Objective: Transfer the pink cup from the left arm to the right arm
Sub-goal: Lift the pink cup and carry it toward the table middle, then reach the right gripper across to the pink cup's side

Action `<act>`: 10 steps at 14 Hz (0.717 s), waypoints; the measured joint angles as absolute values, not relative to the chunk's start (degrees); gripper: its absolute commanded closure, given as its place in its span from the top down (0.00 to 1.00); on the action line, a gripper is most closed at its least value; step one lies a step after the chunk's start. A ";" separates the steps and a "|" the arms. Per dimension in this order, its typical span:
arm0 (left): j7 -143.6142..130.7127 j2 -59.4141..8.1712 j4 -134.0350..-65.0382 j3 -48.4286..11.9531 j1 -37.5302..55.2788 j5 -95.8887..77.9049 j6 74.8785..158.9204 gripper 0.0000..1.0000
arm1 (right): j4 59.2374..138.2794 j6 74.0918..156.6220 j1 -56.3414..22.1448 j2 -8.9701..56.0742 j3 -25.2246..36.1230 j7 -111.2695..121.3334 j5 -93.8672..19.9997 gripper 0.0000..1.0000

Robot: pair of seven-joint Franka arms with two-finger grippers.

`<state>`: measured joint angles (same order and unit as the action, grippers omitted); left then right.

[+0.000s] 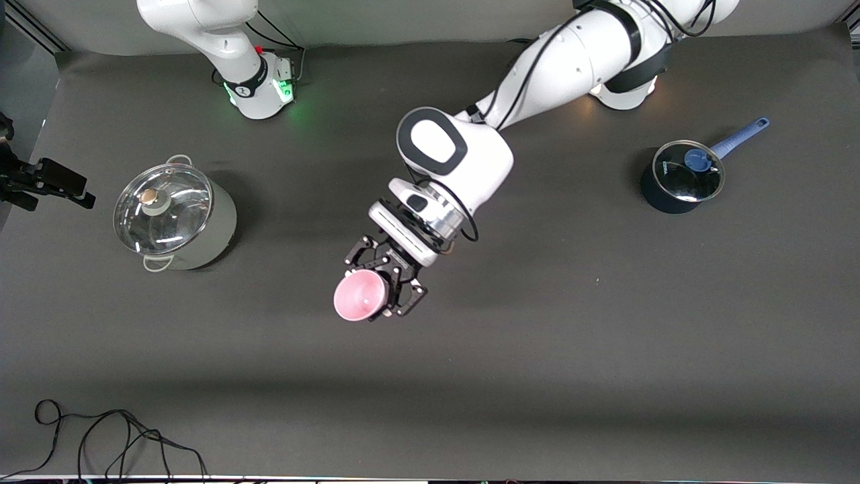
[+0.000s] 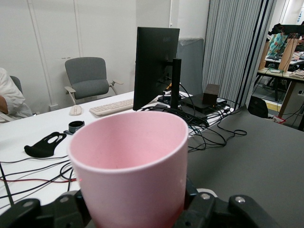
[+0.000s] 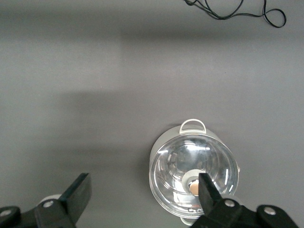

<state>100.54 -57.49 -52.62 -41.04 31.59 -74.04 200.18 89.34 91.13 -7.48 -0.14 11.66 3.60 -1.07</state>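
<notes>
The robot's left gripper has its fingers around the pink cup's sides point(image 2: 135, 194), so it should keep the cup still while the right gripper pinches the free rim point(image 1: 336, 292) nearest the grey pot.
The pink cup point(image 1: 359, 297) is a small pale-pink tapered cup. My left gripper point(image 1: 377, 296) is shut on it and holds it in the air over the middle of the table. The cup's open mouth points up, toward the front camera. In the left wrist view the cup point(image 2: 130, 161) fills the middle, with black fingers point(image 2: 209, 209) pressed on both sides. My right gripper point(image 3: 145, 190) is open and empty, high over the grey pot. It is at the left edge of the front view, where the right arm's base point(image 1: 259, 84) also shows.
A grey pot with a glass lid point(image 1: 175, 215) stands toward the right arm's end and shows in the right wrist view point(image 3: 194, 175). A dark blue saucepan with a lid point(image 1: 682, 176) stands toward the left arm's end. A black cable point(image 1: 121, 437) lies by the table's front edge.
</notes>
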 measured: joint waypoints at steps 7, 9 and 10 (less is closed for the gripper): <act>81.65 -56.35 -52.46 -18.70 44.89 -74.04 200.35 0.00 | 83.63 91.23 -13.57 5.00 11.45 3.39 -1.11 0.98; 81.03 -56.34 -52.37 -18.06 45.22 -74.04 200.35 0.00 | 81.22 91.26 -15.43 7.17 11.44 2.18 -1.20 0.98; 81.01 -56.34 -52.31 -18.04 45.22 -74.04 200.35 0.00 | 79.87 91.27 -16.42 8.34 11.42 1.53 -1.35 0.98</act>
<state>81.01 -56.34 -52.31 -18.04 45.22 -74.04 200.35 79.87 91.27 -16.42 8.34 11.42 1.53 -1.35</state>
